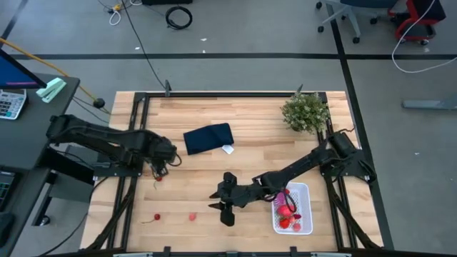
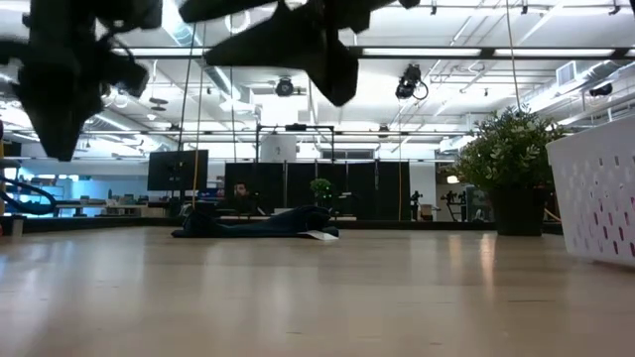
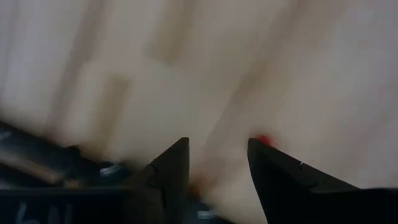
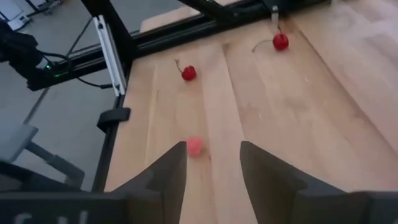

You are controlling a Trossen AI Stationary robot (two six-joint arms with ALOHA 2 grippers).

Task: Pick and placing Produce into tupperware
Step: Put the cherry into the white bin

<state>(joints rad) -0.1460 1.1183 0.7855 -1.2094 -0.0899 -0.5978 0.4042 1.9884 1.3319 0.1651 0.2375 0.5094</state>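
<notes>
The robot's left gripper is above the cherry [image 4: 281, 42], which lies far beyond the right gripper's fingers, so the left gripper should go down and pinch that cherry's red body [image 1: 158, 178].
The white tupperware [image 1: 302, 191] sits near the table's right front and holds several red and pink pieces of produce [image 1: 288, 211]. On the bare wood lie a red cherry [image 1: 158, 178], another cherry [image 1: 156, 217] and a pink bit [image 1: 192, 215]. My left gripper [image 1: 161, 171] points down, open, over the first cherry, whose red [image 3: 264, 140] peeks past one fingertip. My right gripper [image 1: 216, 203] reaches left from the tupperware, open and empty. The pink bit [image 4: 195, 146] lies just beyond its fingers, and two cherries [image 4: 188, 73] [image 4: 280, 41] lie farther off.
A dark navy folded cloth [image 1: 208, 138] lies at the table's middle back. A green bushy plant [image 1: 305, 111] stands at the back right corner. A black frame rail [image 4: 109, 50] runs along the table's left edge. Bare wood lies between the cloth and the front edge.
</notes>
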